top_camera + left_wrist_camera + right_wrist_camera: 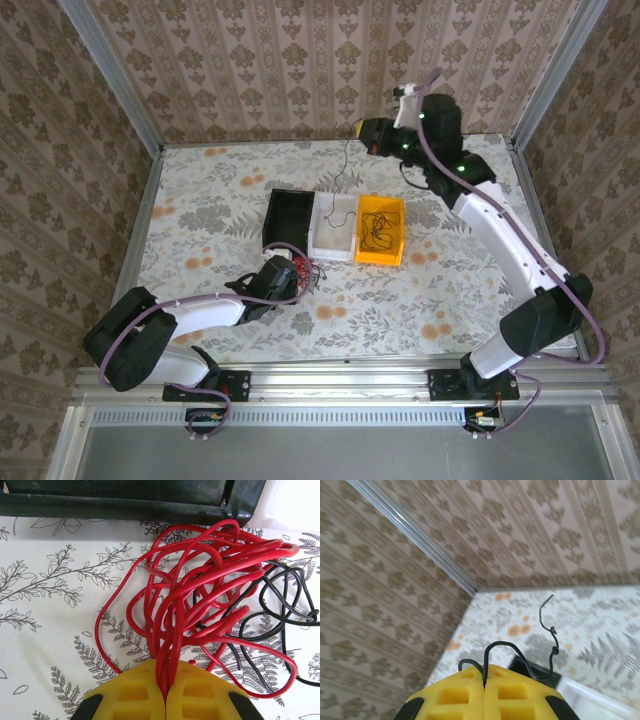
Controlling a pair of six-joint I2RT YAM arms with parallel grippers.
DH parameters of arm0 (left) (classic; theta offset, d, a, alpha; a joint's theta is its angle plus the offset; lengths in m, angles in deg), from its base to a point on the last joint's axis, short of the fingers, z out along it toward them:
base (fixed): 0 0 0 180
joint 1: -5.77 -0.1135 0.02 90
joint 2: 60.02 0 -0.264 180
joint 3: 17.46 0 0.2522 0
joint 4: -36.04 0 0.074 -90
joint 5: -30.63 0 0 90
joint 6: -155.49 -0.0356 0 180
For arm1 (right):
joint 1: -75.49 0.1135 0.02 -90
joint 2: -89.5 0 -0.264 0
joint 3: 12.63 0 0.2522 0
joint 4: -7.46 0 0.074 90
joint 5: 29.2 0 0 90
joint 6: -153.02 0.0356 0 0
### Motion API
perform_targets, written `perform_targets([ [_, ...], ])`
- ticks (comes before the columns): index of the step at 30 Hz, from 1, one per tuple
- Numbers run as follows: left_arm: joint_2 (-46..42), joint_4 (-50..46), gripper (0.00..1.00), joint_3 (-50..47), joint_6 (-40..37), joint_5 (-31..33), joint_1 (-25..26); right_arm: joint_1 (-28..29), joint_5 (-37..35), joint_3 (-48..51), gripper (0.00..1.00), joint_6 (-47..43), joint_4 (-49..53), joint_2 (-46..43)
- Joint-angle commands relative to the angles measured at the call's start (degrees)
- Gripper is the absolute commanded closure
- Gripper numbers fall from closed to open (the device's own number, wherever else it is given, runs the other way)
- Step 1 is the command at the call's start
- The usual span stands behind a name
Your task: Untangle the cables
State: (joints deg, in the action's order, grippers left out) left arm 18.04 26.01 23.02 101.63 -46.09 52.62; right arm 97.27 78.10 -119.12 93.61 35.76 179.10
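The black wire's loose end dangles over the white bin, clear of the red wires, so I keep moving my right gripper there until it can let go inside.
The cables lie in a tangled bunch on the table, just in front of the black bin. In the left wrist view the bunch is mostly red wires, with thin black wires looped through its right side. My left gripper is shut on several red strands that run between its yellow fingers. It sits low at the bunch. My right gripper is raised near the back wall and shut on one thin black wire. That wire dangles down toward the white bin.
Three bins stand in a row mid-table: black, white and orange. The orange one holds a curled purple wire. The black bin's wall is close behind the bunch. Aluminium frame rails and patterned walls enclose the table.
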Motion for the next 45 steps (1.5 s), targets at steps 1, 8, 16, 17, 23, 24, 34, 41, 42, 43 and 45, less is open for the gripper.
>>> perform_targets([
  [1,0.70,-0.39,1.00,-0.09,-1.05,0.26,0.14,2.46,-8.79,4.51,1.00,-3.75,4.37,1.96],
  [8,-0.25,-0.43,1.00,-0.62,-0.72,0.78,0.25,5.55,-17.65,12.58,1.00,-4.71,6.77,4.80],
  [16,0.10,-0.41,1.00,-0.36,-0.61,0.89,0.39,6.34,-15.12,12.98,0.99,-5.49,8.85,10.07],
  [17,0.24,-0.47,1.00,-0.18,-0.71,0.87,0.43,6.43,-14.69,12.77,0.99,-5.54,8.83,10.71],
  [23,0.64,-0.24,1.00,0.17,-1.16,0.43,0.66,7.72,-13.65,9.17,0.98,-5.62,8.58,16.17],
  [24,0.69,-0.25,1.00,0.17,-1.24,0.44,0.70,7.99,-13.70,7.78,0.98,-5.58,9.02,17.45],
  [34,0.86,-0.55,1.00,0.27,-1.25,0.62,0.67,8.90,-25.35,-4.43,0.97,0.51,18.38,29.28],
  [41,1.00,-0.51,1.00,0.44,-1.33,0.60,0.70,9.57,-30.95,-8.23,0.95,1.42,22.80,32.85],
  [42,1.02,-0.44,1.00,0.44,-1.40,0.48,0.68,9.89,-30.86,-8.65,0.94,0.87,22.96,33.12],
  [43,1.04,-0.47,1.00,0.52,-1.49,0.52,0.62,10.15,-30.85,-8.93,0.94,0.36,23.16,33.28],
  [45,0.96,-0.47,1.00,0.53,-1.67,0.49,0.63,10.84,-29.79,-8.98,0.90,-1.29,22.85,33.29],
])
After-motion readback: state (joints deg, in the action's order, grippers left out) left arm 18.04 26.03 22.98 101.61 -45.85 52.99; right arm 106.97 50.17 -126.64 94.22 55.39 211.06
